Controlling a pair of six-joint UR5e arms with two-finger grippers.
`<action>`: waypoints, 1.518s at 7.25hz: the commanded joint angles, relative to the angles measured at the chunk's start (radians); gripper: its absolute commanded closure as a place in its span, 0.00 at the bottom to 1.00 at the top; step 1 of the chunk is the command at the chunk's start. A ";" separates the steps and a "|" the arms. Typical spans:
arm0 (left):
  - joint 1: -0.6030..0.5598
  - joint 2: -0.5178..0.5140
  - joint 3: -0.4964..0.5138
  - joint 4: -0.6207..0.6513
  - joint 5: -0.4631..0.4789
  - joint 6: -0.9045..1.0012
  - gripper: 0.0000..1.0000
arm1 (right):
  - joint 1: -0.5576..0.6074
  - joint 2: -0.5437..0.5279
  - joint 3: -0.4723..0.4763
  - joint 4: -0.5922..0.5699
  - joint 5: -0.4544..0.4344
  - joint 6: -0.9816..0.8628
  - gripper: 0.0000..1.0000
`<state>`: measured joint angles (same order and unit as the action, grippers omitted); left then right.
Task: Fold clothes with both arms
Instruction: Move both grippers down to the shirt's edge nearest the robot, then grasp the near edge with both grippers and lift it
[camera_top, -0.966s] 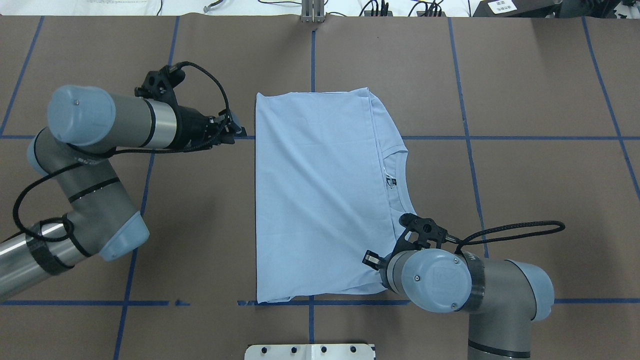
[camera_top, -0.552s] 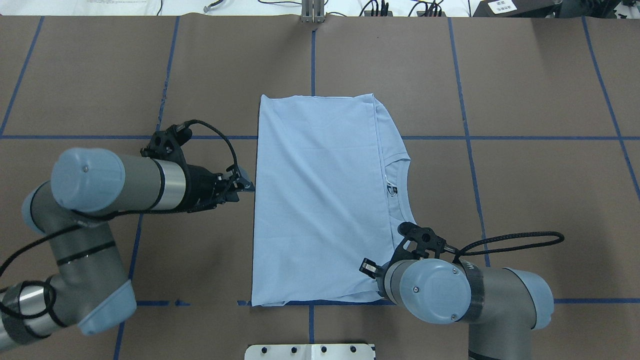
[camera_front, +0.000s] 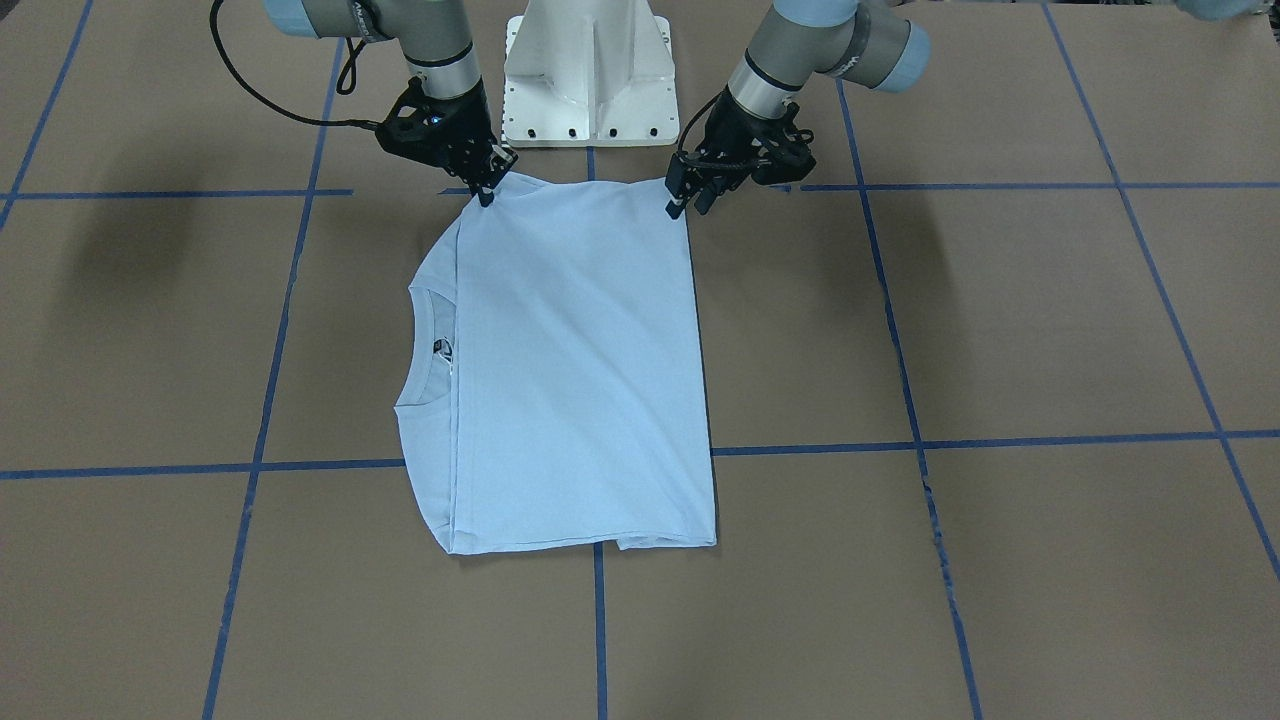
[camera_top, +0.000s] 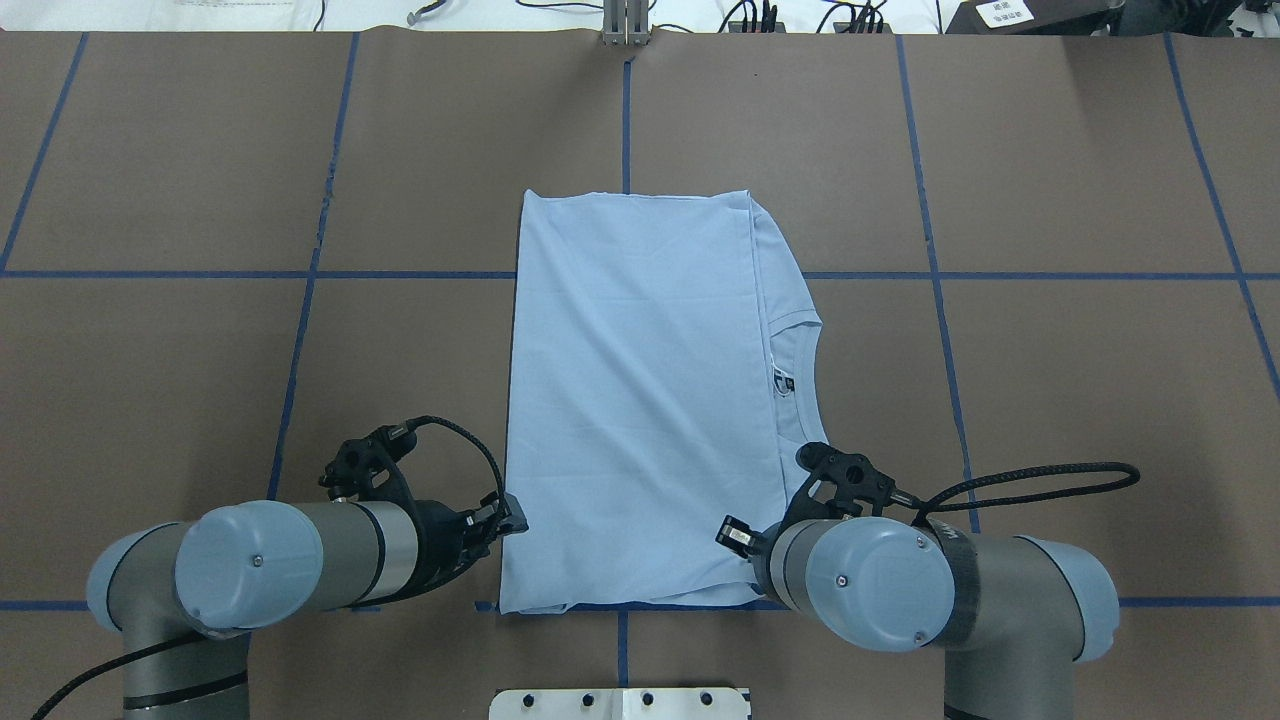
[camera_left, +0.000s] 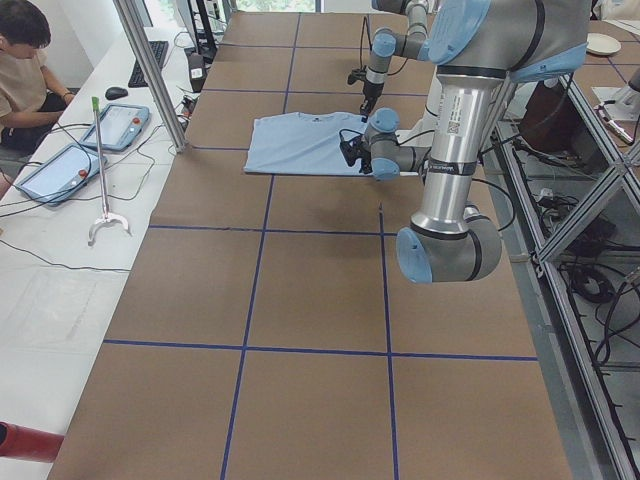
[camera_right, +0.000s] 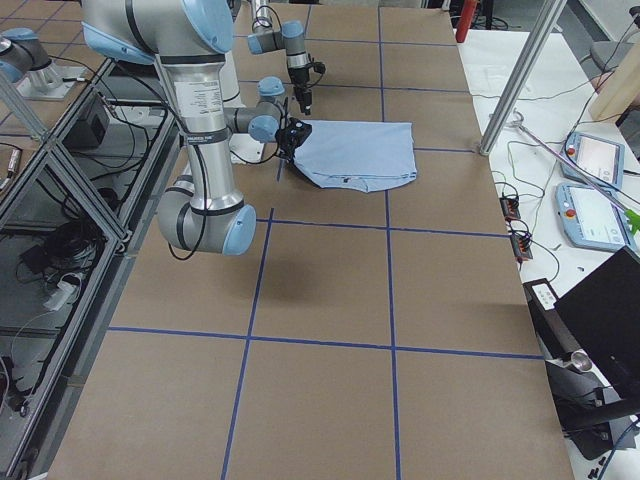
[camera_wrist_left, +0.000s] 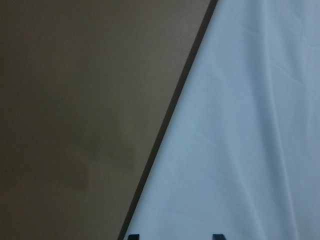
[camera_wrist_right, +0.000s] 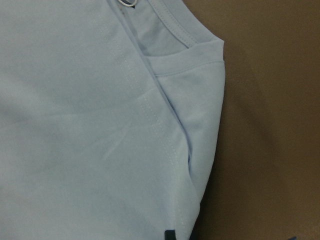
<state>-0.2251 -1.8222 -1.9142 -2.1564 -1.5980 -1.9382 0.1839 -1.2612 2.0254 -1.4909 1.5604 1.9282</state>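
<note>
The T-shirt's near edge (camera_front: 590, 184) sags loosely between my grippers. I expect the light blue T-shirt (camera_front: 576, 360) to bow short of its far hem mid-edge when I fold it over.
The light blue T-shirt (camera_top: 640, 400) lies folded flat on the brown table, its collar (camera_top: 795, 345) and neck label toward the right. The palm print is hidden. My left gripper (camera_top: 512, 518) sits at the shirt's near left corner (camera_front: 687, 203). Its jaws are open, and both tips show apart over the cloth (camera_wrist_left: 240, 125) just inside its edge. My right gripper (camera_front: 487, 195) is at the near right corner, by the shoulder. It looks shut on the shirt's edge (camera_wrist_right: 200, 150), and my own arm (camera_top: 870, 585) mostly hides it from overhead.
The white pedestal base (camera_front: 590, 70) stands just behind the shirt's near edge. Blue tape lines (camera_top: 930, 275) cross the table. An operator (camera_left: 20, 60) sits by tablets (camera_left: 115, 125) on a side table. A metal post (camera_left: 150, 70) stands at that table's edge.
My left arm has swung from the shirt's far left corner down its left edge to the near left corner. The right gripper has barely moved. The shirt has shifted slightly.
</note>
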 joint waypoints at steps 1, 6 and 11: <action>0.048 0.001 0.001 0.015 0.007 -0.037 0.42 | 0.000 -0.001 0.001 0.000 -0.002 0.000 1.00; 0.089 0.001 0.000 0.050 0.007 -0.056 0.66 | -0.001 -0.001 0.001 0.000 -0.002 -0.001 1.00; 0.092 0.000 -0.070 0.052 0.001 -0.071 1.00 | -0.003 0.003 0.021 0.001 -0.003 0.000 1.00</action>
<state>-0.1326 -1.8247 -1.9373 -2.1059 -1.5938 -2.0059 0.1820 -1.2598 2.0321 -1.4901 1.5594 1.9280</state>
